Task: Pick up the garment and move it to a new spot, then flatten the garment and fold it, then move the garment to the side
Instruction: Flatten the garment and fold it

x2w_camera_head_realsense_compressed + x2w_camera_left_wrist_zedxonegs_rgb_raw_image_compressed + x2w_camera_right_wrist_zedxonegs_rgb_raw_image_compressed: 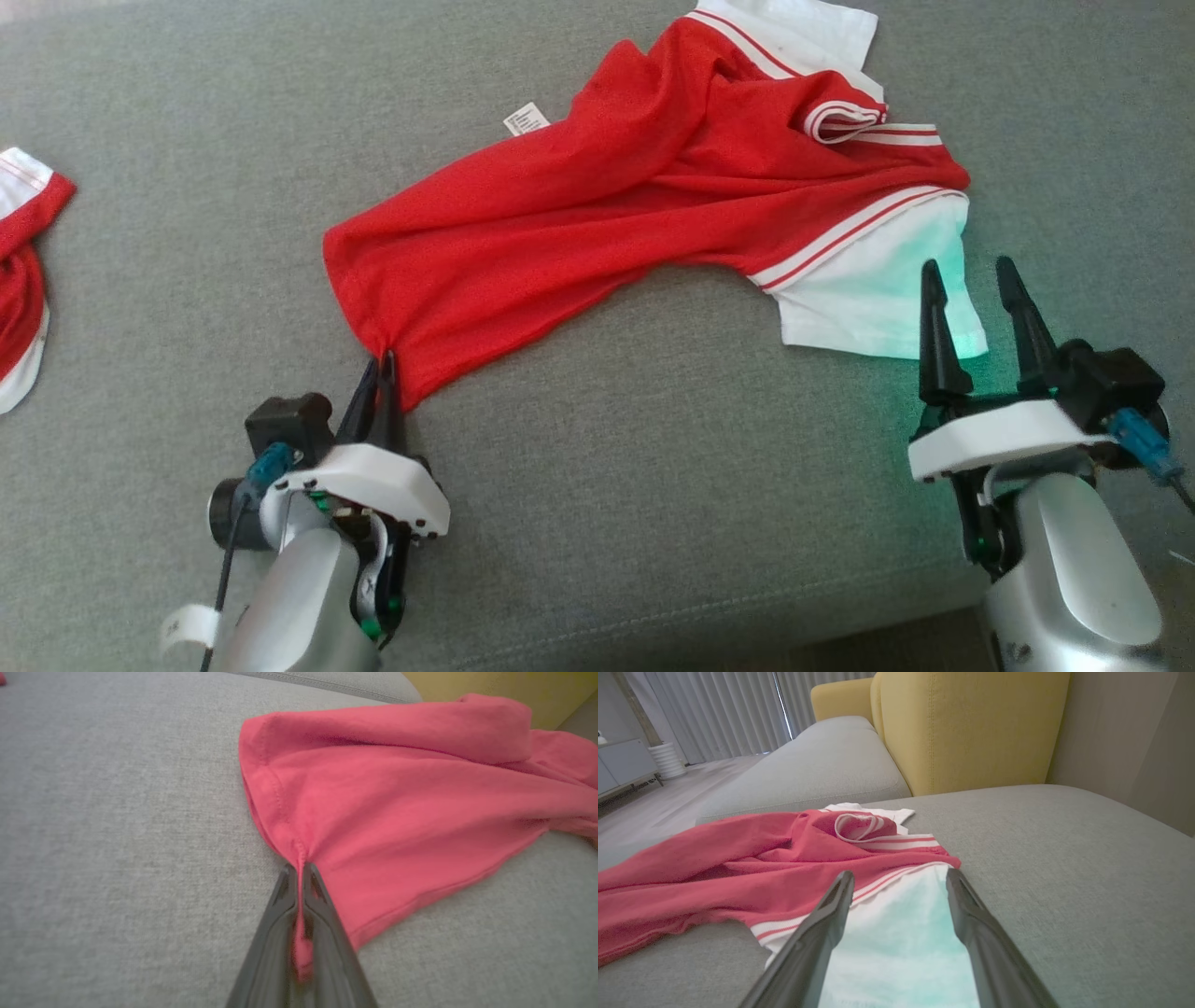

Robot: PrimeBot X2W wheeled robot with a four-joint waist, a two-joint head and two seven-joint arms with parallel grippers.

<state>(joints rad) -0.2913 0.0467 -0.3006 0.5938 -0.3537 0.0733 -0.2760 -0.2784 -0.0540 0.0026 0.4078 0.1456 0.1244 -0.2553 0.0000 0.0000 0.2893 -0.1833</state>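
Note:
I expect the garment's near side (549, 304) to pull into a tight span when I lift the white sleeve, because my left gripper is holding the hem corner (388, 360).
A red garment (597, 215) with white sleeves and red-white striped trim lies crumpled across the grey cushion (653, 448). My left gripper (383, 364) is shut on the garment's near left hem corner. In the left wrist view the red cloth (397, 812) bunches into the pinched fingertips of the left gripper (299, 868), and a strip of it runs down between the fingers. My right gripper (971, 280) stands open over the garment's white sleeve (868, 289). The right wrist view shows the sleeve (896, 938) lying between the spread fingers of the right gripper (899, 877), tinted green by a light.
Another red and white piece of clothing (23, 271) lies at the left edge of the cushion. A yellow backrest (971, 728) rises behind the garment. The cushion's front seam (700, 607) runs near my arms. A white care label (527, 119) sticks out of the garment.

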